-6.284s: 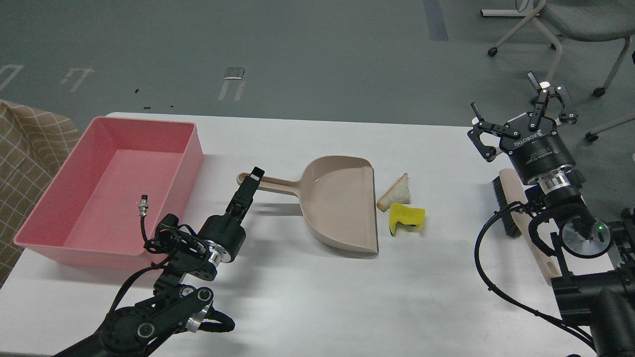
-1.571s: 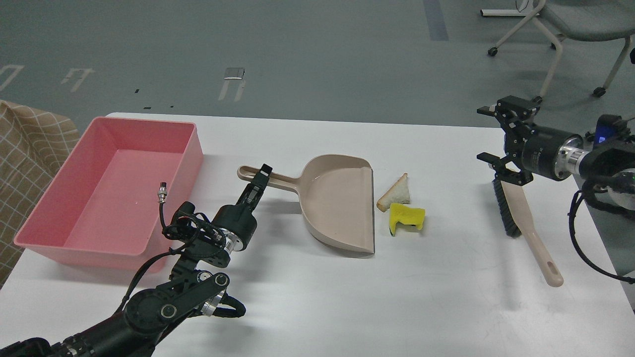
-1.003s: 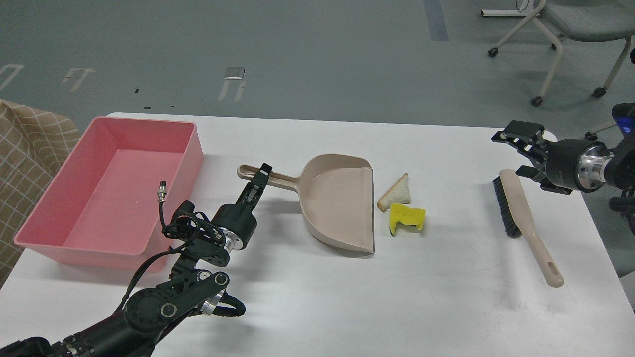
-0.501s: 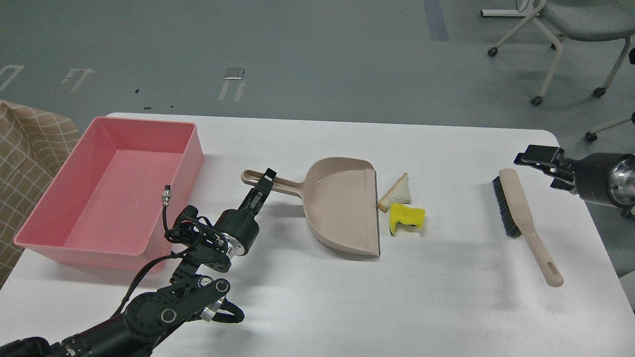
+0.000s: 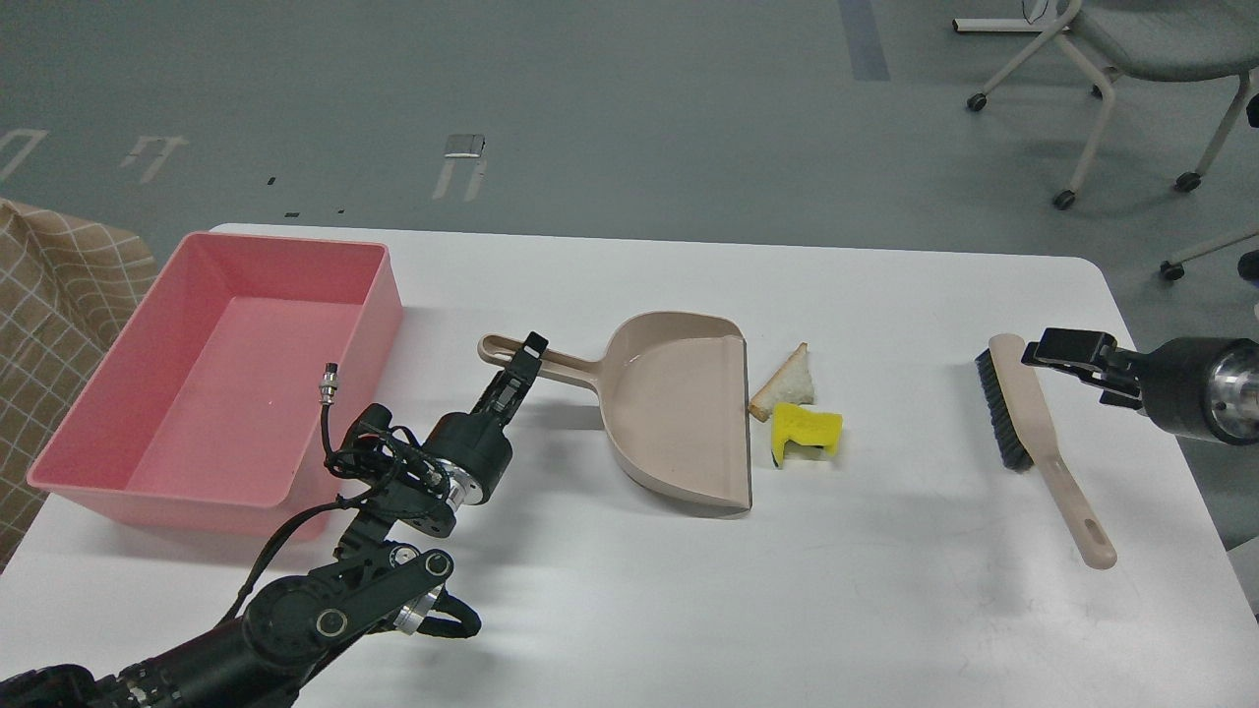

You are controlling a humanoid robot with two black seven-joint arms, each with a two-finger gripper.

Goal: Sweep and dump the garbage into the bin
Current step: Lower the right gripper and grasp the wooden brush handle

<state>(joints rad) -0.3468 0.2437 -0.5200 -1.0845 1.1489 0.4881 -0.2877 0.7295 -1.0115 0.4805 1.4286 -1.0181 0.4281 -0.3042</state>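
Note:
The dustpan's open edge (image 5: 749,419) is low down next to the garbage, so the bread slice and yellow sponge (image 5: 799,408) should slide in next to each other when I sweep.
The garbage lies mid-table: a triangular bread slice (image 5: 787,379) and a yellow sponge block (image 5: 809,434), both right at the open lip of the beige dustpan (image 5: 679,408). My left gripper (image 5: 521,360) is shut on the dustpan's long handle (image 5: 502,349), with the pan resting flat on the table. The pink bin (image 5: 226,364) stands at the far left and holds nothing. My right gripper (image 5: 1057,364) comes in level from the right, open and holding nothing, just right of the head of a beige brush (image 5: 1023,413) with black bristles.
The brush handle (image 5: 1082,531) points toward the table's front right corner. A checked cloth (image 5: 49,295) hangs left of the bin. An office chair (image 5: 1131,59) stands on the floor beyond the table's right end. The white table (image 5: 610,610) shows bare in front.
My right gripper has swung from above the table's right end out to the right and come down next to the brush head. The dustpan has shifted slightly right with my left gripper.

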